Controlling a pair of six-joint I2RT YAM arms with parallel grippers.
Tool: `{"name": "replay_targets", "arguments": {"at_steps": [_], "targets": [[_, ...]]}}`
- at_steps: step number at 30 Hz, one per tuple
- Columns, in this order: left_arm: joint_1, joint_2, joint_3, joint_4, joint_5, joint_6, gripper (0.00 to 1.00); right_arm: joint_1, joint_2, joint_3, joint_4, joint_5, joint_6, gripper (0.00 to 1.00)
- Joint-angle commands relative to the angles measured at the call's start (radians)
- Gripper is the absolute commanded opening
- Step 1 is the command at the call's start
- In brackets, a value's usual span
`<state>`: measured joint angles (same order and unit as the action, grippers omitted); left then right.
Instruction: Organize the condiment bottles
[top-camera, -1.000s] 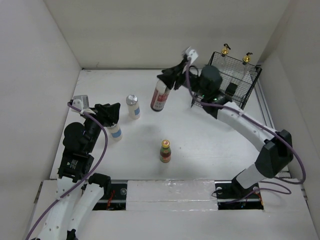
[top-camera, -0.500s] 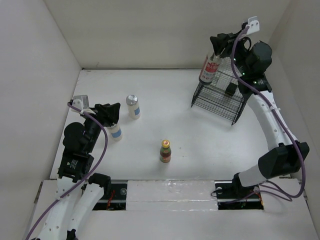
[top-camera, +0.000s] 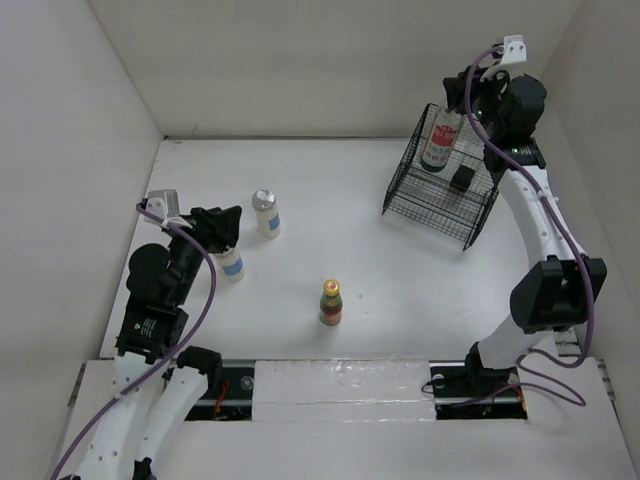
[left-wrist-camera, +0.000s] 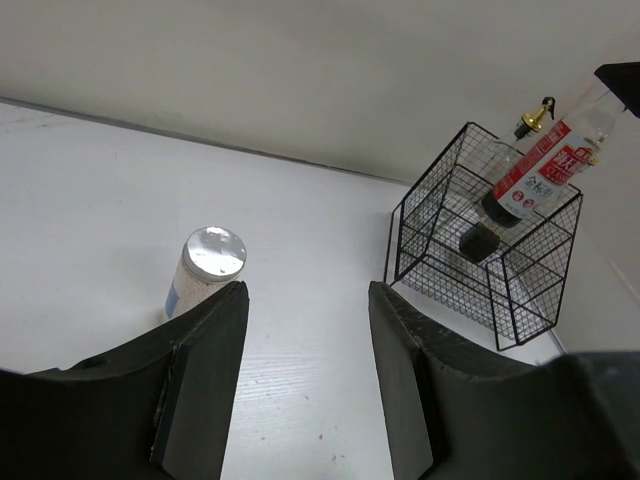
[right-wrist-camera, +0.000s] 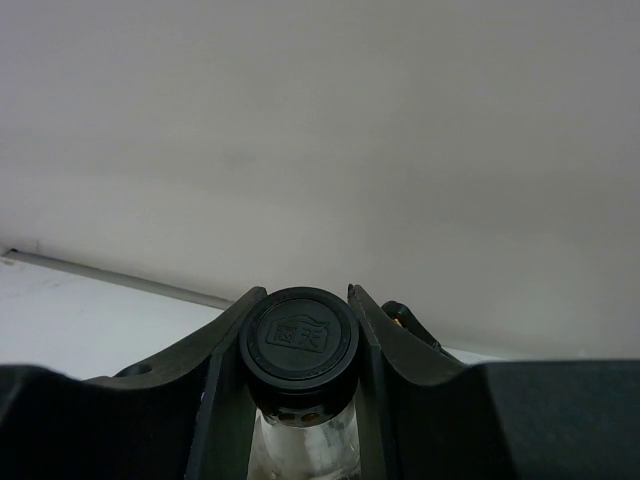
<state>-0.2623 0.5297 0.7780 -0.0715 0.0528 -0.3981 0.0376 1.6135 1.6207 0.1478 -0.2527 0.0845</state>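
The red-labelled bottle (top-camera: 440, 146) is hanging with its base down inside the black wire basket's rim. My right gripper goes on lowering it until the bottle stands on the basket's bottom (top-camera: 421, 188).
My right gripper (top-camera: 455, 103) is shut on the black cap (right-wrist-camera: 300, 345) of the dark red-labelled bottle (top-camera: 437, 142). The bottle hangs tilted, its lower end inside the top of the black wire basket (top-camera: 432, 205). A gold pourer (left-wrist-camera: 535, 114) of a clear glass bottle shows behind it in the left wrist view. My left gripper (top-camera: 226, 224) is open and empty. One white blue-labelled bottle (top-camera: 232, 265) stands just beside it and another (top-camera: 265, 213) a little further out. The small yellow-capped bottle (top-camera: 331, 302) stands alone mid-table.
The basket (left-wrist-camera: 470, 270) sits at the far right corner, close to the back and right walls. White walls close in the table on three sides. My arm bases stand at the near edge.
My right arm carried the red-labelled bottle from mid-table across to the basket and now holds it above the top. The left arm has not moved.
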Motion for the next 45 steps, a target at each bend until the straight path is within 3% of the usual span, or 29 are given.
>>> {"name": "replay_targets", "arguments": {"at_steps": [1,20,45], "targets": [[0.003,0.004,-0.002,0.042,0.022,0.005,0.47,-0.002,-0.017,0.103,0.148,0.026,-0.009,0.2],[0.003,0.013,-0.002,0.042,0.022,0.005,0.47,0.007,0.074,0.05,0.28,0.102,-0.019,0.2],[0.003,0.004,-0.002,0.042,0.032,0.005,0.47,0.044,0.115,-0.206,0.349,0.121,-0.019,0.25]]}}
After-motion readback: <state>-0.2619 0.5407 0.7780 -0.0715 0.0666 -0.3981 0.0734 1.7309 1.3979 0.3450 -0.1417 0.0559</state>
